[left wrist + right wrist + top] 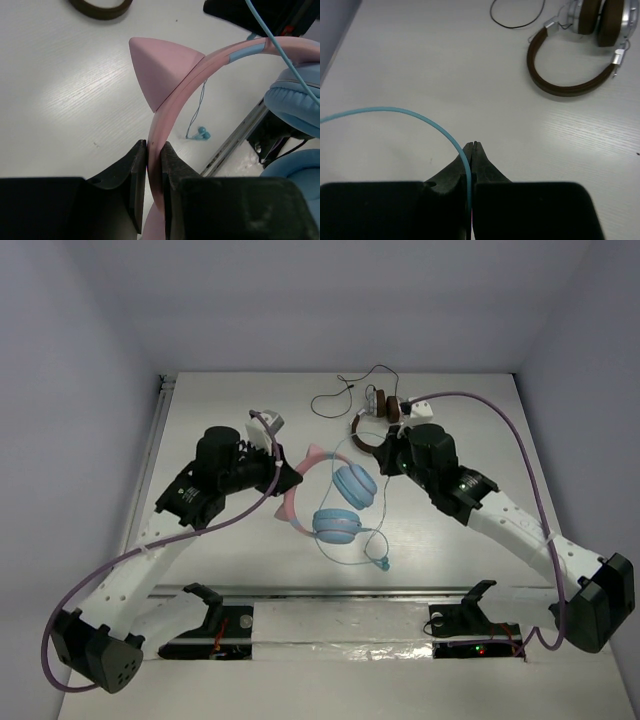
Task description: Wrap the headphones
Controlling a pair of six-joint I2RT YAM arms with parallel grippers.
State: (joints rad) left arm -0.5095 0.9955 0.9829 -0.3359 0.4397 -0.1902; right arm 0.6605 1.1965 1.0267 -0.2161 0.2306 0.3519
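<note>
My right gripper needs to go on pulling the cable back toward my base [345,552] until it is straight and then let go, because the cable arcs slack while my left gripper holds the headband.
The headphones [342,502] have two light blue ear cups, a pink headband [308,462] with pink cat ears, and a thin light blue cable [352,558]. They are held up above the table's middle. My left gripper [291,480] is shut on the pink headband [172,110], which runs up between its jaws. My right gripper [384,457] is shut on the light blue cable [415,116], which arcs out to the left of its jaws. The cable's plug [384,564] lies on the table in front of the cups.
Brown headphones [380,415] with white-sided cups and a dark cable [345,392] lie at the back, just behind my right gripper; they also show in the right wrist view [580,55]. A metal rail [340,592] runs along the near edge.
</note>
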